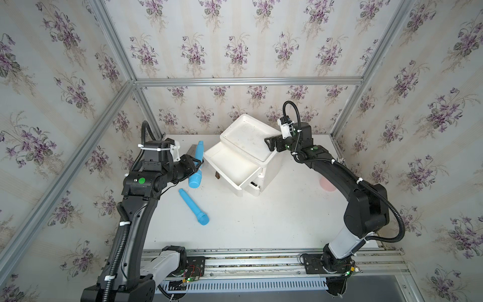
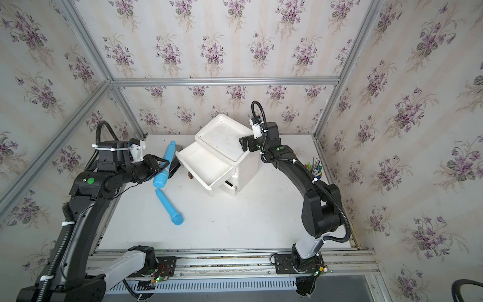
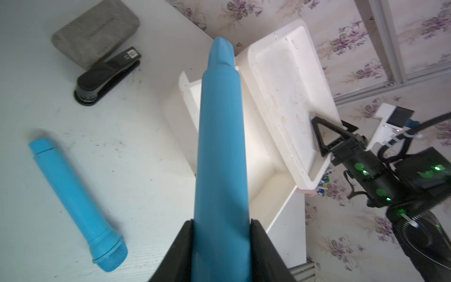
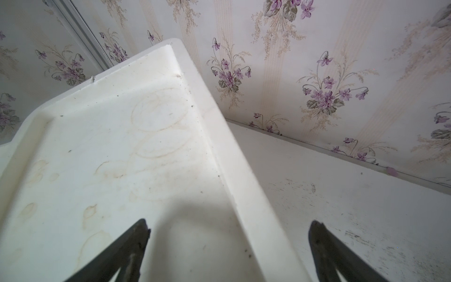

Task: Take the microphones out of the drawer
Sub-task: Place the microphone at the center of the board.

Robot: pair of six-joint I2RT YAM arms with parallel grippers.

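I should keep carrying the held microphone (image 1: pixel 195 179), which hangs clear of the drawer, with my left gripper to the open space (image 1: pixel 185 215) beside the other microphone until it lies flat.
A blue microphone (image 1: pixel 197 159) (image 2: pixel 165 164) (image 3: pixel 220 146) is held above the table just left of the open drawer, outside it. My left gripper (image 1: pixel 196 164) (image 3: pixel 221 221) is shut on its body, head end toward me. A second blue microphone (image 1: pixel 193 208) (image 2: pixel 169 208) (image 3: pixel 78 202) lies flat on the table nearer the front. The white cabinet's top drawer (image 1: pixel 232 162) (image 2: pixel 206 162) (image 3: pixel 263 175) is pulled out, and its visible floor is bare. My right gripper (image 1: pixel 270 143) (image 2: pixel 244 143) (image 4: pixel 229 224) is open, straddling the right rim of the cabinet top (image 4: pixel 122 158).
A grey case (image 3: pixel 95 31) and a black stapler (image 3: pixel 107 75) (image 2: pixel 173 167) lie left of the cabinet, behind the held microphone. A small brown piece (image 1: pixel 217 175) shows under the drawer front. Pens (image 2: pixel 315 166) and a pink object (image 1: pixel 326 184) sit at the right wall.
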